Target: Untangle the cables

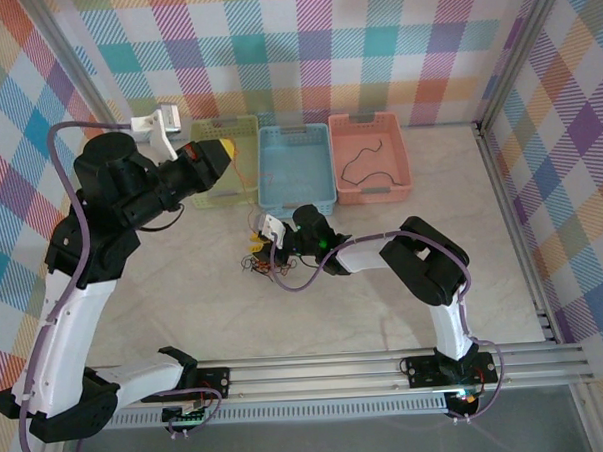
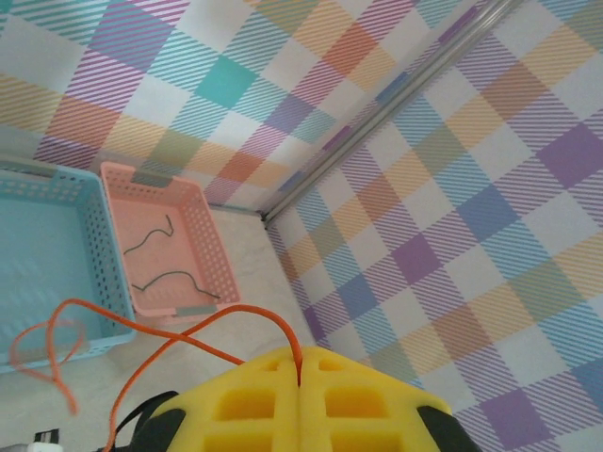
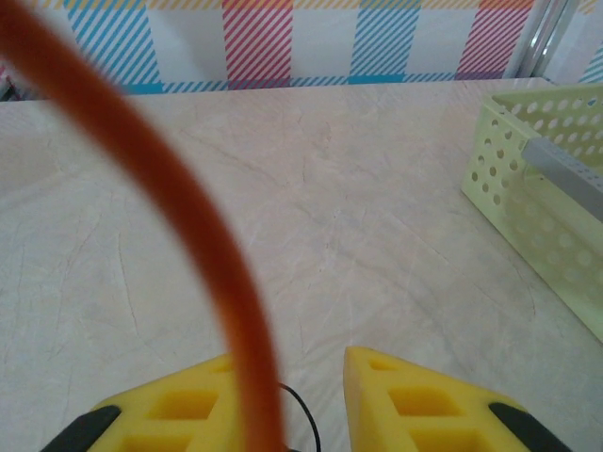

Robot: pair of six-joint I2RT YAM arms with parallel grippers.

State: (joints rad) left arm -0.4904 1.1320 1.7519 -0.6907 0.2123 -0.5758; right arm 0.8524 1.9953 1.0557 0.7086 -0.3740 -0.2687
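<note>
The red-orange cable's tail is hanging next to my right gripper, outside the yellow-green basket (image 1: 223, 184), so my left gripper should move farther forward before it lets go of the cable inside.
The cables lie in a small tangle (image 1: 264, 264) of red-orange and dark wires on the table, in front of the blue basket. My left gripper (image 1: 225, 149) hangs over the yellow-green basket (image 1: 213, 130), shut on a red-orange cable (image 2: 188, 334) that loops away to the left from its yellow fingertips (image 2: 300, 363). My right gripper (image 1: 258, 231) is low beside the tangle. Its fingers (image 3: 415, 400) stand apart. A blurred red-orange cable (image 3: 179, 207) rises past its left finger, and a thin black cable (image 3: 306, 414) lies in the gap. Two dark cables rest in the pink basket (image 1: 371, 190).
Three baskets stand in a row at the back: yellow-green, blue (image 1: 296, 198) and pink. The yellow-green basket (image 3: 542, 217) is behind and to the left of the right gripper. Checked walls with metal posts (image 1: 506, 87) enclose the table, and a rail (image 1: 328, 370) runs along the near edge.
</note>
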